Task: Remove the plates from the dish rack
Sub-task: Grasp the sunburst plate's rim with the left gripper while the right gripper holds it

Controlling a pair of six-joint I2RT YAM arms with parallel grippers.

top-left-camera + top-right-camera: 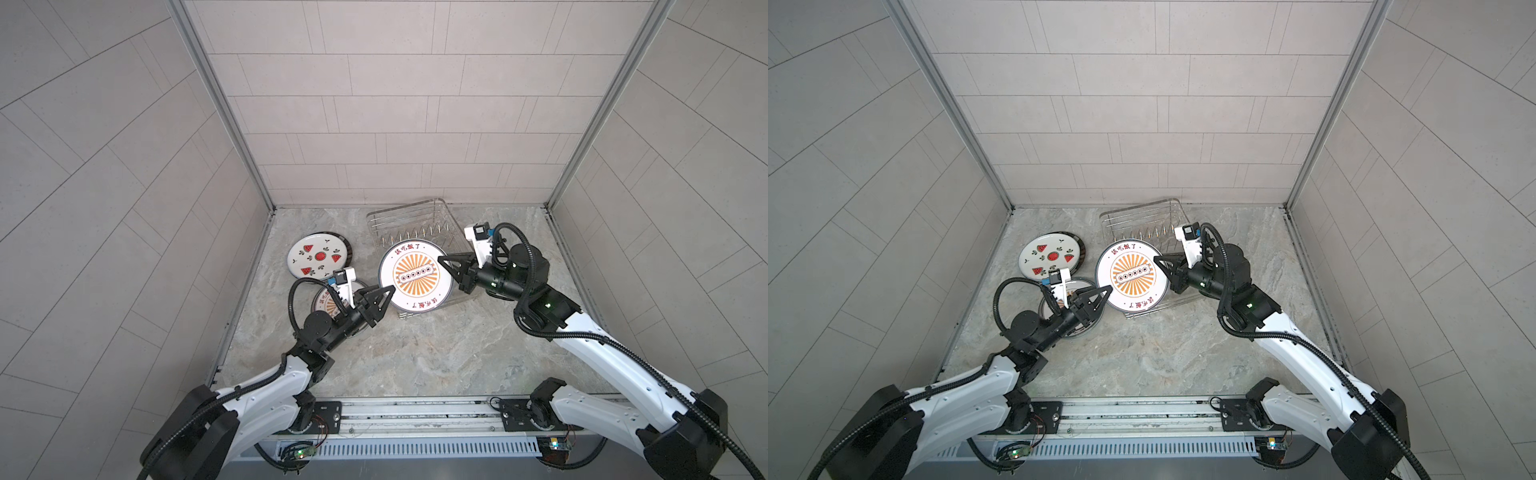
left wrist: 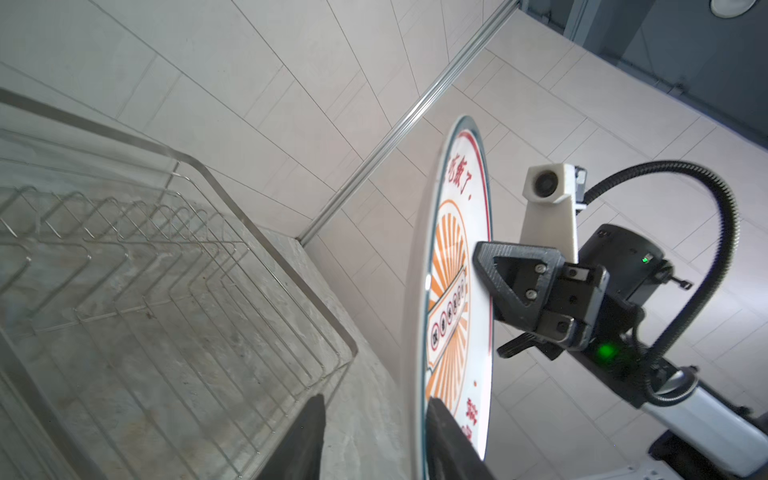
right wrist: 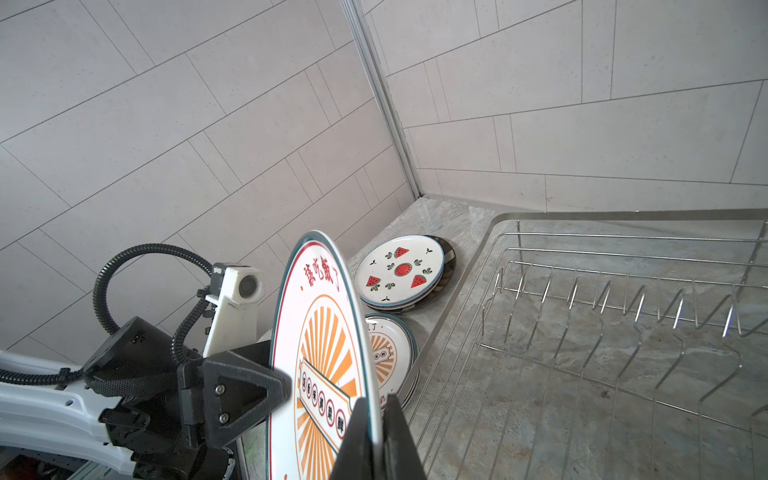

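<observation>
I am holding the sunburst plate by the rim far from its stack (image 1: 449,277) with my right gripper, so next I take the plate's opposite rim (image 1: 381,274) with my left gripper before my right gripper opens.
A white plate with an orange sunburst (image 1: 415,275) (image 1: 1132,274) stands on edge above the front left corner of the dish rack (image 1: 409,216) (image 1: 1142,212), its face tilted up toward the top cameras. My right gripper (image 1: 442,262) (image 3: 376,405) is shut on the plate's right rim. My left gripper (image 1: 388,291) (image 2: 376,399) is at the plate's left rim and open. One of its fingers lies against the plate's face (image 2: 457,249); the other stands apart from the back. The rack's prongs (image 3: 623,303) hold no plates.
A watermelon plate (image 1: 318,255) (image 3: 399,270) tops a short stack on the counter left of the rack. Nearer, under my left wrist, lies another stack with a sunburst plate on top (image 1: 328,299) (image 3: 384,353). Tiled walls close in the back and both sides.
</observation>
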